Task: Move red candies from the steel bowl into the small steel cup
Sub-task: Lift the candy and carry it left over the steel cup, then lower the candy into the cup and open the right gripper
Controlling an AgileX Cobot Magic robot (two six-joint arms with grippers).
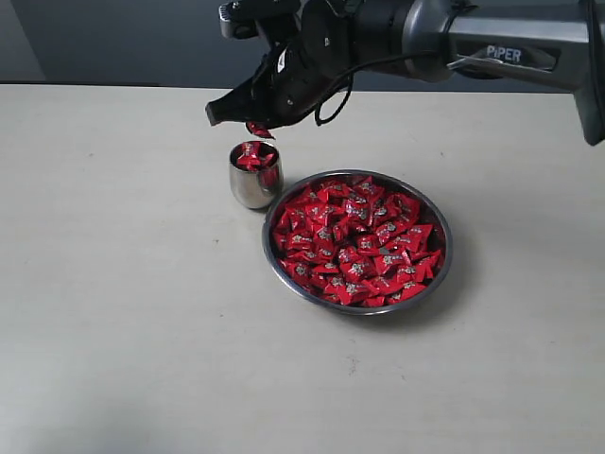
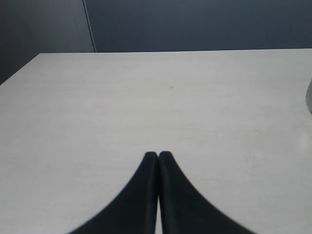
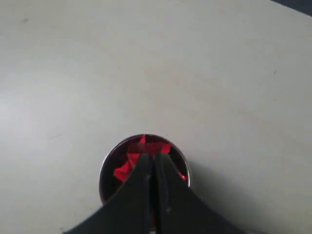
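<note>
My right gripper is holding the red candy (image 1: 259, 130) over the small steel cup's opening (image 1: 254, 155). It should keep going down until the candy is inside the cup's rim, and then let go.
The steel bowl (image 1: 445, 248) sits right of the table's middle, heaped with red candies (image 1: 359, 241). Just to its left stands the small steel cup (image 1: 248, 185) with a few red candies (image 1: 251, 157) inside. My right gripper (image 1: 253, 121) hangs directly over the cup, shut on one red candy (image 1: 260, 130) that dangles a little above the rim. The right wrist view looks down on the cup (image 3: 108, 165), and my shut right gripper (image 3: 153, 157) covers part of its mouth. My left gripper (image 2: 158, 155) is shut with nothing in it, over bare table.
The right arm (image 1: 492, 43) reaches in from the upper right, above the table's far edge. The pale table (image 1: 123, 303) stretches left and in front of the bowl. A dark wall (image 2: 195, 24) stands behind the table.
</note>
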